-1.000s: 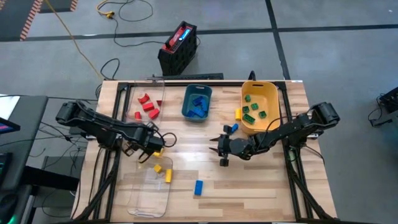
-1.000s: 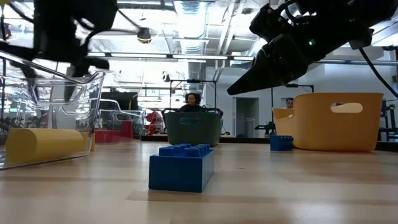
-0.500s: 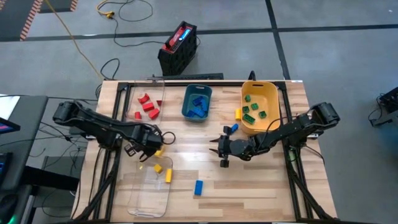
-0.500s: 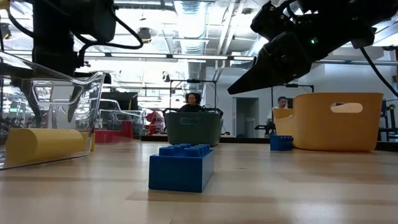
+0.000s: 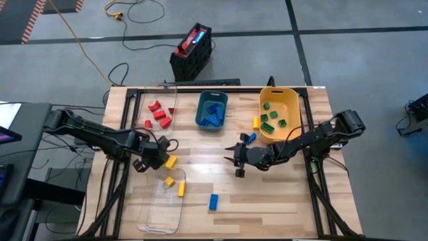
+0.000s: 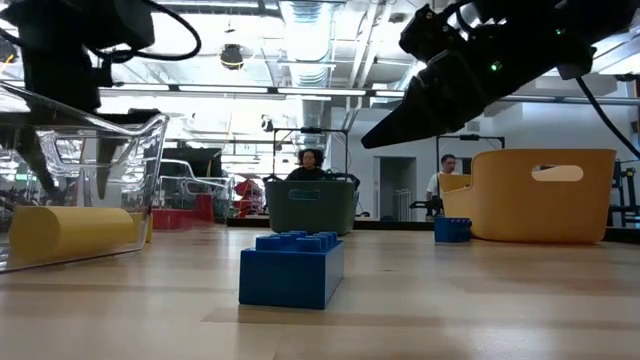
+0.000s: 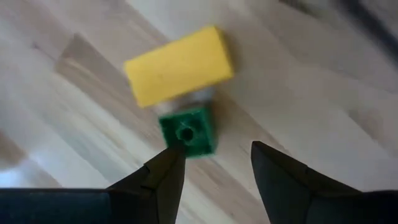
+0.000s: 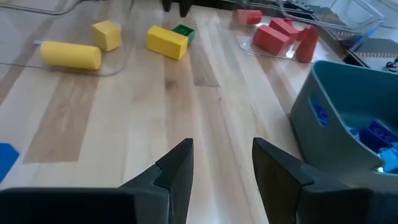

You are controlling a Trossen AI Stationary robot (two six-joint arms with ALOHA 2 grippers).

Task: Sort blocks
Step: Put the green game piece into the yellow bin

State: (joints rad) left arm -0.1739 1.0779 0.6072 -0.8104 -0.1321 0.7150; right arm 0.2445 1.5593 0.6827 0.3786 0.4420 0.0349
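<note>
My left gripper should pick up the green block [image 7: 188, 132] and pass it to my right gripper, because the yellow bin for green blocks [image 5: 281, 111] is out of my left gripper's reach.
My left gripper [image 5: 150, 158] [image 7: 214, 163] is open above the table's left middle, just left of a yellow block [image 5: 170, 161] [image 7: 179, 65]. A small green block [image 7: 186, 130] lies flat against that yellow block, just ahead of my fingertips. My right gripper [image 5: 237, 161] [image 8: 219, 155] is open and hovers over bare wood at mid-table. A blue block [image 5: 213, 201] [image 6: 292, 268] lies alone near the front edge. Another blue block [image 5: 249, 138] and a yellow one [image 5: 256, 122] lie beside the yellow bin [image 5: 292, 102].
Red blocks [image 5: 159, 114] sit in a clear tray at the far left. Two yellow blocks [image 5: 175, 185] lie in the near clear tray [image 5: 160, 214]. The teal bin [image 5: 201, 100] holds blue blocks; the yellow bin holds green ones. People stand in the room beyond [image 6: 311, 160].
My left gripper has drawn back toward the table's left edge, off the yellow block, which stays where it was. My right gripper has barely moved.
</note>
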